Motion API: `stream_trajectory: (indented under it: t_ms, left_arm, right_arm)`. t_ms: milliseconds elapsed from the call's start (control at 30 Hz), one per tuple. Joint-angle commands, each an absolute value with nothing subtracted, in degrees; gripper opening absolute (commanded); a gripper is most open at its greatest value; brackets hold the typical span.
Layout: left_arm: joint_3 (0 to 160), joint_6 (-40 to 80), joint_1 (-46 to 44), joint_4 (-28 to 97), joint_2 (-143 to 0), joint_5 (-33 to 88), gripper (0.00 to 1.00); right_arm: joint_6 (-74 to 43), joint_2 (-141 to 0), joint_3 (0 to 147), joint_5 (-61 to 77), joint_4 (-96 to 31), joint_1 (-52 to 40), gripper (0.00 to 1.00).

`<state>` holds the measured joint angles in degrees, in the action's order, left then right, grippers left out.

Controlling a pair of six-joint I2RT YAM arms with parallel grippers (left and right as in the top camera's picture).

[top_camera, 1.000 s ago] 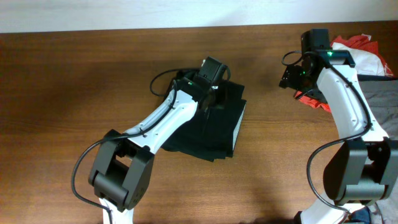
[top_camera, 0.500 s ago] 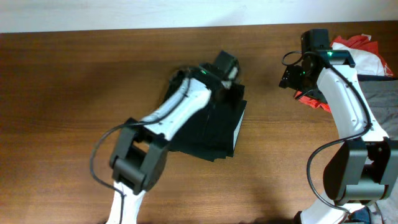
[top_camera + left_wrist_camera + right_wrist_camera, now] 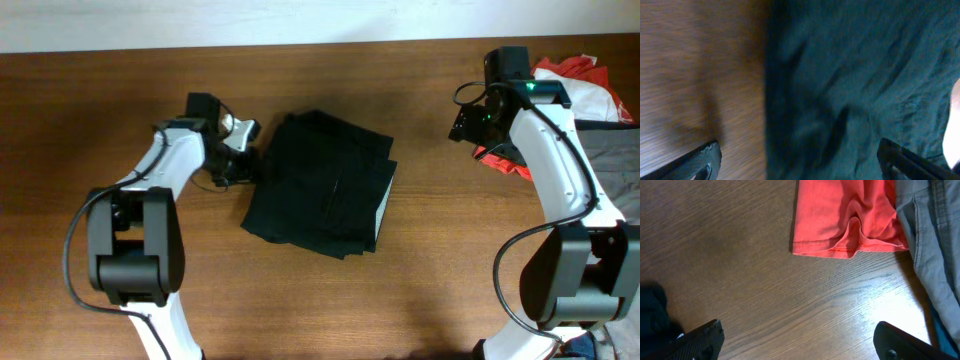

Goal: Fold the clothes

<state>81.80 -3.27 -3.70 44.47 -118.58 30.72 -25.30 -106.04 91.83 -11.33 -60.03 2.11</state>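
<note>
The folded black garment [image 3: 325, 190] takes up the middle of the table, so the robot's left gripper should pinch the garment's edge and pull it to the table's far corner [image 3: 105, 108] before the next garment.
A black garment [image 3: 325, 185] lies folded into a rough rectangle at the table's middle; in the left wrist view it is the dark cloth [image 3: 855, 85] filling the right side. My left gripper [image 3: 248, 150] hangs at its left edge, open, one finger over wood and the other over cloth [image 3: 800, 167], holding nothing. My right gripper [image 3: 468, 125] is open over bare wood [image 3: 800, 345], just left of a red garment [image 3: 570, 68] whose hem [image 3: 845, 215] lies ahead of the fingers.
A pile of unfolded clothes sits at the right edge: a white piece [image 3: 592, 100] and a grey garment [image 3: 615, 160] [image 3: 935, 255] beside the red one. The wooden table [image 3: 100, 120] shows to the left and in front of the black garment.
My left gripper opened, let go of the black garment and swung from its top edge to its left side. The right arm has not moved.
</note>
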Motion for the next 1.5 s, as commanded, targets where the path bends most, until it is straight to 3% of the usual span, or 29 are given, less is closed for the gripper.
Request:
stream_trajectory:
  t_ms: [0, 67, 100, 167, 233, 333, 400, 533, 600, 667, 767, 833, 933, 1033, 1200, 1300, 1467]
  left_arm:
    - [77.8, -4.6, -5.3, 42.2, -118.4, 32.6, 0.81]
    - [77.6, -4.6, -5.9, 41.8, -118.5, 32.6, 0.72]
    - [77.6, -4.6, -5.9, 41.8, -118.5, 32.6, 0.57]
    - [77.6, -2.8, -5.8, 39.5, -118.5, 30.4, 0.13]
    - [78.3, 5.4, -4.8, 37.9, -118.5, 23.0, 0.01]
    - [81.9, 13.5, 4.1, 36.4, -118.5, 14.3, 0.01]
    - [83.2, 20.8, 14.6, 34.1, -118.5, 9.1, 0.01]
    - [83.2, 33.6, 39.7, 30.5, -118.5, 9.3, 0.02]
    - [83.2, 34.2, 47.9, 30.9, -118.5, 13.1, 0.02]
    - [83.1, 41.4, 53.8, 31.2, -118.5, 15.2, 0.26]
    - [83.1, 41.3, 50.7, 31.2, -118.5, 20.0, 0.17]
    - [82.5, 42.7, 42.6, 31.3, -118.5, 20.1, 0.01]
    - [82.2, 47.1, 32.7, 26.6, -119.2, 18.3, 0.02]
    - [82.2, 46.9, 27.5, 22.3, -119.4, 6.5, 0.03]
    - [82.2, 26.4, 28.7, 18.4, -126.7, 8.2, 0.01]
    - [82.2, 4.0, 28.7, 17.0, -127.2, 16.8, 0.01]
    - [82.2, -7.0, 32.0, 24.3, -127.6, 20.3, 0.01]
  right_arm:
    - [-25.8, -105.5, 92.5, -12.3, -60.0, 2.3, 0.99]
    - [-25.8, -105.5, 92.5, -12.3, -60.0, 2.3, 0.99]
    - [-25.8, -105.5, 92.5, -12.3, -60.0, 2.3, 0.99]
    - [-25.8, -105.5, 92.5, -12.3, -60.0, 2.3, 0.99]
    - [-25.8, -105.5, 92.5, -12.3, -60.0, 2.3, 0.99]
    - [-25.8, -105.5, 92.5, -12.3, -60.0, 2.3, 0.99]
    - [-25.8, -105.5, 92.5, -12.3, -60.0, 2.3, 0.99]
    - [-25.8, -105.5, 92.5, -12.3, -60.0, 2.3, 0.99]
    - [-25.8, -105.5, 92.5, -12.3, -60.0, 2.3, 0.99]
    - [-25.8, -105.5, 92.5, -12.3, -60.0, 2.3, 0.99]
    - [-25.8, -105.5, 92.5, -12.3, -60.0, 2.3, 0.99]
    - [-25.8, -105.5, 92.5, -12.3, -60.0, 2.3, 0.99]
    - [-25.8, -105.5, 92.5, -12.3, -60.0, 2.3, 0.99]
    - [-25.8, -105.5, 92.5, -12.3, -60.0, 2.3, 0.99]
    - [-25.8, -105.5, 92.5, -12.3, -60.0, 2.3, 0.99]
    - [-25.8, -105.5, 92.5, -12.3, -60.0, 2.3, 0.99]
    - [-25.8, -105.5, 92.5, -12.3, -60.0, 2.3, 0.99]
